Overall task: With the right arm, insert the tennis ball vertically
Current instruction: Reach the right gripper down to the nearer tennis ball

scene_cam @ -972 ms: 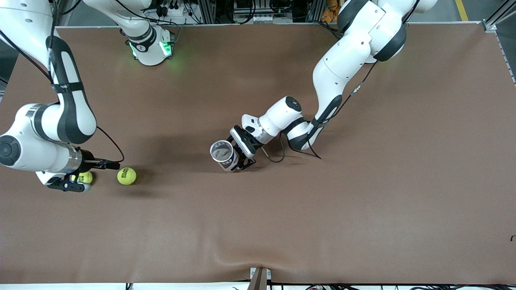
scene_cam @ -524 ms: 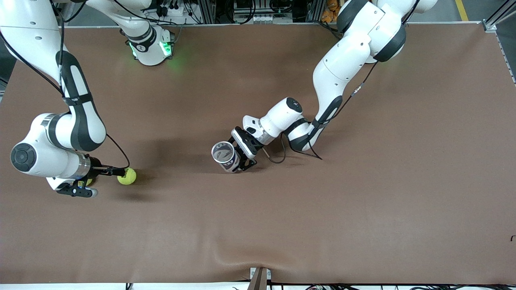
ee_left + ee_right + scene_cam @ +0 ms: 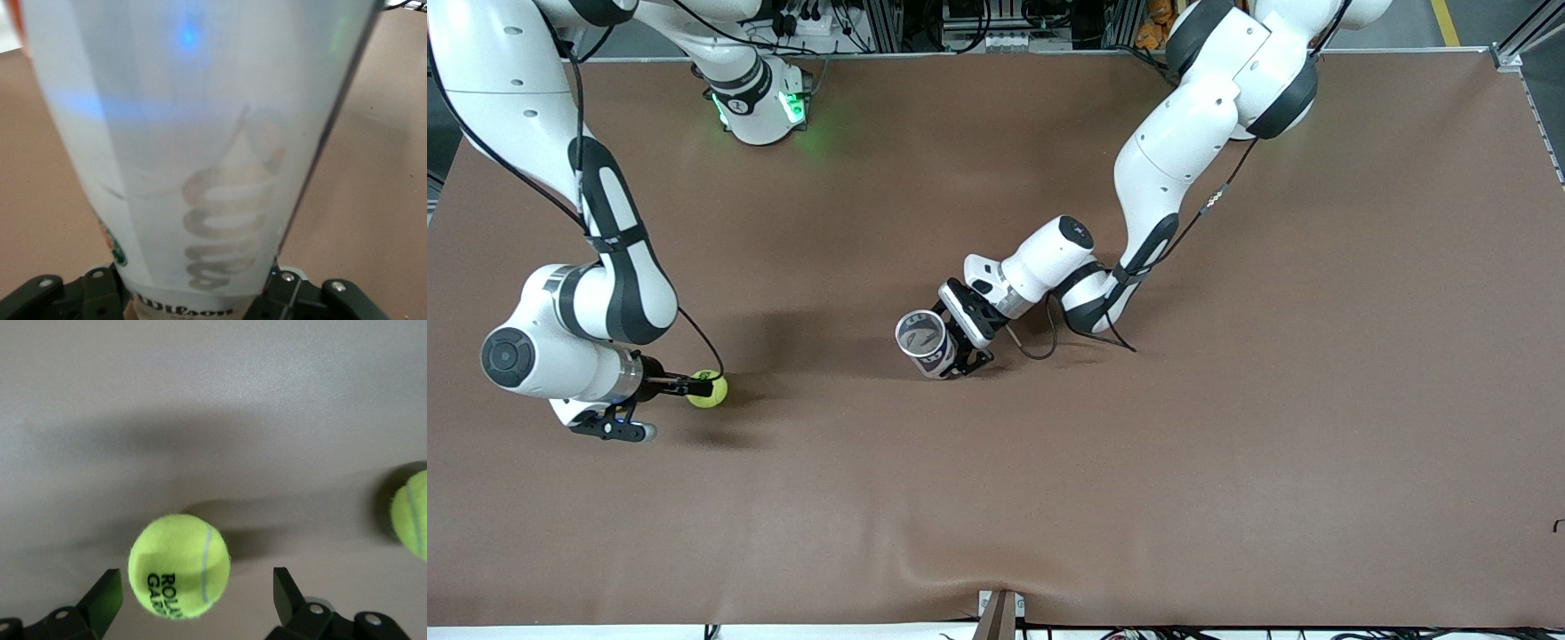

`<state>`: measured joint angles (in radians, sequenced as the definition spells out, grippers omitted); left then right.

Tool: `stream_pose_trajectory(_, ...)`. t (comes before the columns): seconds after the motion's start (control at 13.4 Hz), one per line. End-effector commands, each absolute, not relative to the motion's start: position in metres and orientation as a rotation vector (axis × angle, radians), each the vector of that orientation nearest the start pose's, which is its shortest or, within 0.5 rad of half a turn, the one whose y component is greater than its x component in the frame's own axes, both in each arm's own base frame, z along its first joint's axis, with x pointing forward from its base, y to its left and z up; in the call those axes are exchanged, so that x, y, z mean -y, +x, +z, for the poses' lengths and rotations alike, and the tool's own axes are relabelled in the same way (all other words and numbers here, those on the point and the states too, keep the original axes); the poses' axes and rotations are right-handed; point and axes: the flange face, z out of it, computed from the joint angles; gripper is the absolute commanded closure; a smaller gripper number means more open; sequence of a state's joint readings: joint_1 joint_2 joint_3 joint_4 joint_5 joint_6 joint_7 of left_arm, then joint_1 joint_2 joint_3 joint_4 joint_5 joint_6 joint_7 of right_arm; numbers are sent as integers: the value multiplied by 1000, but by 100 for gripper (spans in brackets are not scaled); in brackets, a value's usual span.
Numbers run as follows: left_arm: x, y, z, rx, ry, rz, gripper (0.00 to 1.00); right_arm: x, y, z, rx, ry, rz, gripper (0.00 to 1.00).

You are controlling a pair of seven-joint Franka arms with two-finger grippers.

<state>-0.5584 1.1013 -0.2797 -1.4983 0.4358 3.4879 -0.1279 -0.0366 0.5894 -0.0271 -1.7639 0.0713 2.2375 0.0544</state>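
Note:
The can's opening (image 3: 920, 332) seems slightly wider than the tennis ball (image 3: 716, 394), so the tennis ball will sink below the can's rim when the robot puts it in.
A yellow-green tennis ball (image 3: 708, 389) (image 3: 179, 565) lies on the brown table toward the right arm's end. My right gripper (image 3: 660, 407) (image 3: 195, 587) hangs just over it, open. The ball sits between the two fingers, closer to one finger (image 3: 103, 597), and neither touches it. Mid-table, my left gripper (image 3: 963, 342) (image 3: 197, 303) is shut on a clear Wilson ball can (image 3: 923, 342) (image 3: 200, 153). The can's open mouth faces up. It fills the left wrist view.
A second tennis ball (image 3: 412, 513) lies on the table beside the first, farther from the can; in the front view the right hand hides it. The right arm's black cable (image 3: 698, 342) loops down to the hand.
The right arm has come down, lowering its open gripper toward the first ball. The left arm and the can have stayed put.

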Motion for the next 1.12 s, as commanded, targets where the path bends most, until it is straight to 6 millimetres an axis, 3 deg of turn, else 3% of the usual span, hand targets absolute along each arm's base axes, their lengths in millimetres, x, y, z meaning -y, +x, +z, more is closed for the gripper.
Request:
stream_pose_trajectory(0.0,538,491,139,1066,2147,1049,28,22,642,208,-271,-3103,139,0)
stream_pose_trajectory(0.22,540,489,139,1073,2144,1048,28,24,640,198,-274,-3104,142,4)
stream_pose_trajectory(0.45,540,489,139,1076,2145,1050,28,26,640,198,-256,-3106,139,78)
stream_pose_trajectory(0.52,541,488,138,1079,2144,1048,28,27,640,198,-256,-3105,139,95)
stream_pose_trajectory(0.6,541,488,138,1083,2144,1049,28,26,641,201,-255,-3105,141,100)
stream_pose_trajectory(0.9,541,488,138,1084,2142,1051,28,21,643,219,-273,-3099,147,100)
stream_pose_trajectory(1.05,541,488,138,1084,2142,1051,28,11,644,232,-382,-3080,169,100)
